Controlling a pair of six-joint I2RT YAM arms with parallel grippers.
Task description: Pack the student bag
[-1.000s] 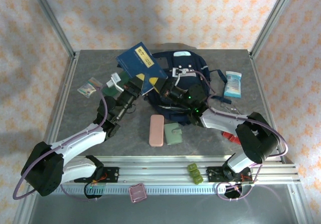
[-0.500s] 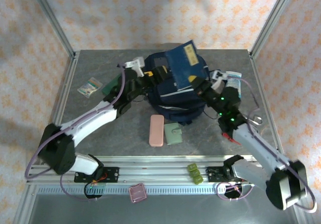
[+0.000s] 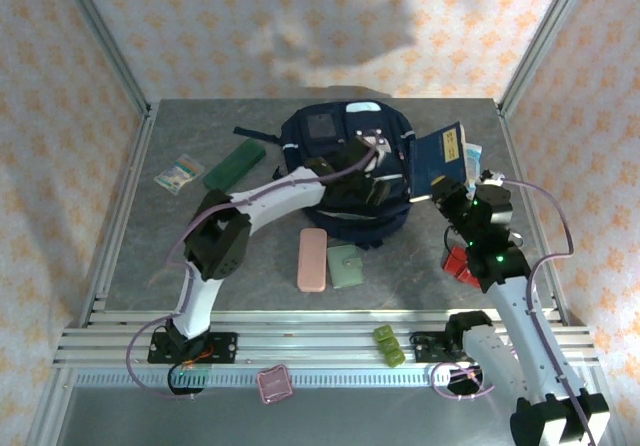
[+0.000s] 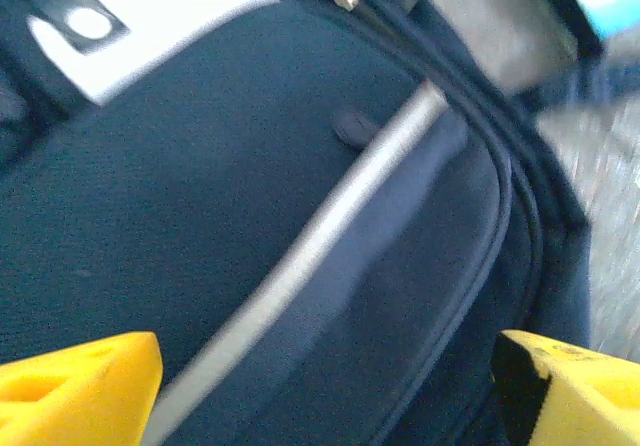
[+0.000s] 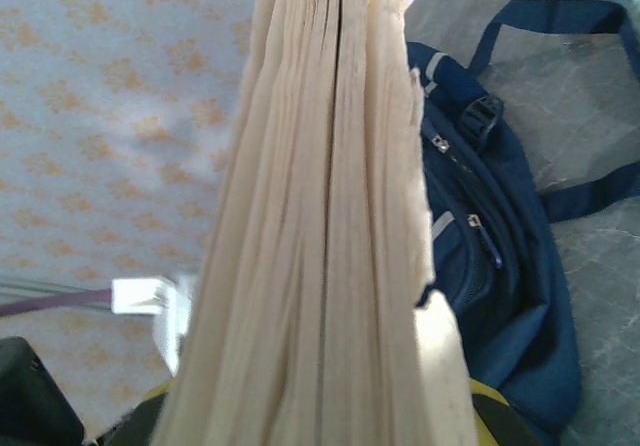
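Observation:
The student bag's flap covers the bag's opening [image 3: 345,213], so next my left gripper raises the flap's edge [image 4: 470,276] and keeps it up before the navy booklet goes in.
The student bag [image 3: 335,156], navy with white stripe trim, lies at the middle back of the table. My left gripper [image 3: 378,186] hovers low over its right side, open, its yellow fingertips [image 4: 85,384] wide apart above the bag's fabric [image 4: 200,216] and white stripe, with nothing between them. My right gripper [image 3: 452,198] is shut on a navy booklet [image 3: 440,159] and holds it upright just right of the bag. In the right wrist view the booklet's cream page edges [image 5: 320,216] fill the gap between the jaws of my right gripper [image 5: 320,406], with the bag [image 5: 500,256] beyond to the right.
A pale blue packet [image 3: 471,152] sits behind the booklet. A dark green case [image 3: 235,163] and a small clear packet [image 3: 177,173] lie at the left. A pink case [image 3: 312,259] and green wallet [image 3: 347,264] lie before the bag, and a red item [image 3: 457,264] beside my right arm.
My left gripper opened and let go of the booklet, then swung over the bag's right side. My right gripper carried the booklet from above the bag to the bag's right.

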